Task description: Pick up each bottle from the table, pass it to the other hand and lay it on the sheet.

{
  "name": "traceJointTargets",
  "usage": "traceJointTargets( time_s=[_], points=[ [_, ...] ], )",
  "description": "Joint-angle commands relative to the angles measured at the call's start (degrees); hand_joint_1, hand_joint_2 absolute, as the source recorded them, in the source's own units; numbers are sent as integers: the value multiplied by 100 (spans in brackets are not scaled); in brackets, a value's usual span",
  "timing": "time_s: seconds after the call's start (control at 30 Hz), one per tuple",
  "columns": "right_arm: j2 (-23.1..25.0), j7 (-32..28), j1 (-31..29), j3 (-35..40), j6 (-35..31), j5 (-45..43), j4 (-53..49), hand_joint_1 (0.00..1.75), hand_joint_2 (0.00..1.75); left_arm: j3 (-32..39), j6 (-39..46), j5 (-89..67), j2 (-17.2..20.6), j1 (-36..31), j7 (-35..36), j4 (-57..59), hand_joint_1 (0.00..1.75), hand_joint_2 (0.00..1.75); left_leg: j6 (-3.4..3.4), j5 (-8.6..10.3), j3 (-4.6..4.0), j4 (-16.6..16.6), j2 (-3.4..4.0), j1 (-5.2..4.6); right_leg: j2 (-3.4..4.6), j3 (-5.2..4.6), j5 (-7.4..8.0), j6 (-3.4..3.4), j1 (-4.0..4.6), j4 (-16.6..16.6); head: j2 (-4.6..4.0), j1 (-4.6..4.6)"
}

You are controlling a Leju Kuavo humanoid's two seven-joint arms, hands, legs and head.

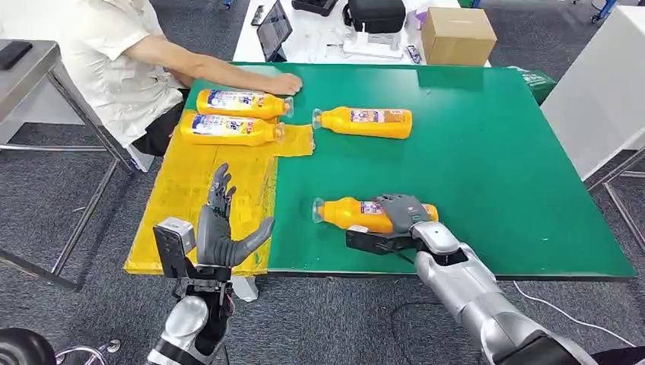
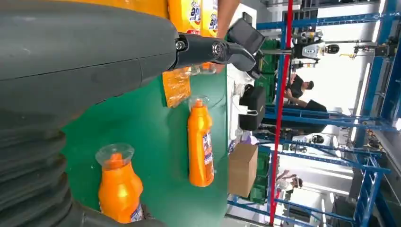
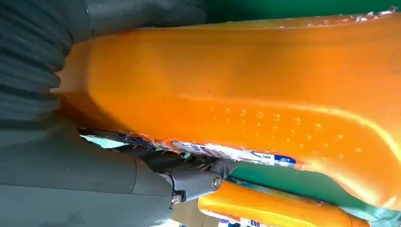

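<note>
The orange bottle's small label is facing up, so I should expect the bottle's big label, hidden underneath, to come up when I pass the bottle and lay it down.
An orange bottle lies on its side near the front edge of the green table, cap to the left. My right hand wraps around its body; in the right wrist view the bottle lies close against that hand. A second bottle lies on the green just right of the yellow sheet. Two more bottles lie on the sheet's far end. My left hand hovers open over the sheet's near end, holding nothing.
A person sits at the far left, one hand resting on the table's far edge beside the sheet. A cardboard box, a black bag and a tablet stand on the white table behind. A grey table stands left.
</note>
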Motion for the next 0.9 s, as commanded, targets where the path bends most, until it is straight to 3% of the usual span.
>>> traceJointTargets(
  time_s=[0.03,0.1,0.2,0.3,0.37,0.57,0.73,0.9],
  points=[
    [-30,-689,69,-58,56,-840,-6,175,175,104,-40,50,-10,-106,40,183,0,175,7,-5,18,-4,3,1,-6,19,-5,-15,5,-5,0,0],
    [-29,-1243,310,-429,422,-1678,-269,175,175,157,6,199,-69,-105,-33,224,0,175,8,-5,21,-6,-3,2,-11,23,-7,-15,6,-8,0,0],
    [92,-1668,742,-881,66,-2319,-986,175,175,368,94,801,-248,146,131,188,0,175,9,-8,27,-8,-5,2,-15,31,-9,-16,7,-12,0,2],
    [222,-1770,1078,-1153,172,-2855,-1669,175,175,244,-49,1364,-134,406,196,229,0,175,14,-17,64,-22,16,4,0,60,-11,-28,12,-27,0,2],
    [275,-1928,1201,-1287,240,-3184,-1970,175,175,139,-259,1862,-60,530,397,300,0,175,5,-12,42,-16,15,1,6,33,-7,-21,6,-14,0,0],
    [396,-2158,1286,-1487,271,-3580,-2183,175,175,12,-419,2252,0,615,550,291,0,175,6,-8,13,-4,10,-1,4,7,-6,-12,2,-4,0,-2],
    [509,-2184,1468,-1439,265,-3730,-2639,171,175,-248,-169,2083,136,705,122,-27,0,175,8,-12,14,-3,12,-3,4,11,-8,-16,2,-2,0,2],
    [704,-2185,1552,-1306,489,-3948,-2524,175,175,-517,-331,1816,280,666,154,-346,0,175,2,-7,9,-4,3,-1,-4,5,-7,-16,3,-1,0,0]
  ],
)
